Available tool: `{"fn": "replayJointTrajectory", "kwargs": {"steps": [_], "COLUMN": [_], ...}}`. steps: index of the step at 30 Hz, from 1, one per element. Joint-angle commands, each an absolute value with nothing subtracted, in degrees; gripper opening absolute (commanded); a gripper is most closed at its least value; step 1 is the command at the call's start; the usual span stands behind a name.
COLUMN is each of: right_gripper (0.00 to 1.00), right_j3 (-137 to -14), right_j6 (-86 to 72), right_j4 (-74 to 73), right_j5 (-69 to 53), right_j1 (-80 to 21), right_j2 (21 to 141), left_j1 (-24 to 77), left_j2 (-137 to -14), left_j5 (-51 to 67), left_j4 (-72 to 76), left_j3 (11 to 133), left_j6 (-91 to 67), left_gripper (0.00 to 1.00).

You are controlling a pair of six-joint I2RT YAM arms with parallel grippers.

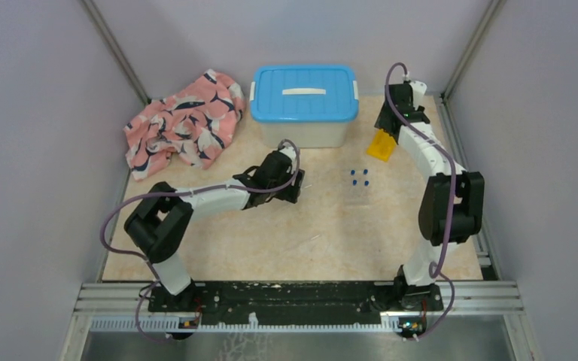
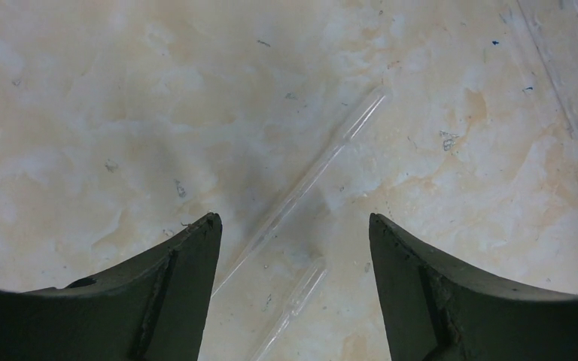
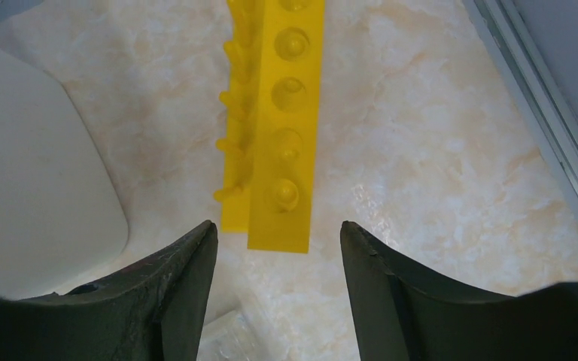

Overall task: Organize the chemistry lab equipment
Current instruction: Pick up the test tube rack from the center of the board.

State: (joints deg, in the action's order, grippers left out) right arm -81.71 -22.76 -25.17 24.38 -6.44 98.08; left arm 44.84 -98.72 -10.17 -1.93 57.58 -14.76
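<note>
The yellow rack (image 1: 381,146) sits far from the long tube, so next my left gripper takes the tube's bulb end (image 2: 365,113) while my right gripper brings the rack over.
My left gripper (image 1: 293,192) (image 2: 293,219) is open, low over the table's middle. Two thin clear pipette-like tubes lie on the table under it: a long one (image 2: 323,158) runs diagonally between the fingers, and a shorter one (image 2: 295,299) lies nearer. No caps show on them. Several blue-capped clear tubes (image 1: 359,178) lie to the right of it. My right gripper (image 1: 386,129) (image 3: 278,226) is open, just above the near end of the long yellow holed rack (image 1: 381,144) (image 3: 286,128), not touching it. The tongs and the whitish ball are out of view.
The white bin with the blue lid (image 1: 305,98) stands at the back centre, its wall (image 3: 38,165) close left of the rack. The pink whale cloth (image 1: 184,124) lies back left. A metal rail (image 3: 542,98) runs along the right. Clear plastic (image 3: 229,335) lies below my right gripper.
</note>
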Motion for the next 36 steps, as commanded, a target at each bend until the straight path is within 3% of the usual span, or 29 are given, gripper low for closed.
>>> {"fn": "replayJointTrajectory", "kwargs": {"steps": [1, 24, 36], "right_gripper": [0.62, 0.63, 0.66], "right_j3": [-88.61, -101.90, -100.38], "right_j6": [-23.38, -21.17, -21.05], "right_j4": [-22.71, -27.60, -27.68], "right_j5": [25.21, 26.37, 27.47], "right_j1": [-5.32, -3.41, -2.37], "right_j2": [101.84, 114.05, 115.78], "left_j1": [45.47, 49.48, 49.57], "left_j2": [-101.25, -112.02, -115.17], "left_j5": [-9.93, -19.42, -19.07], "left_j4": [-0.42, 1.31, 1.07], "left_j3": [60.55, 66.61, 68.01], "left_j6": [-10.78, 0.99, 2.64], "left_gripper": [0.78, 0.72, 0.46]}}
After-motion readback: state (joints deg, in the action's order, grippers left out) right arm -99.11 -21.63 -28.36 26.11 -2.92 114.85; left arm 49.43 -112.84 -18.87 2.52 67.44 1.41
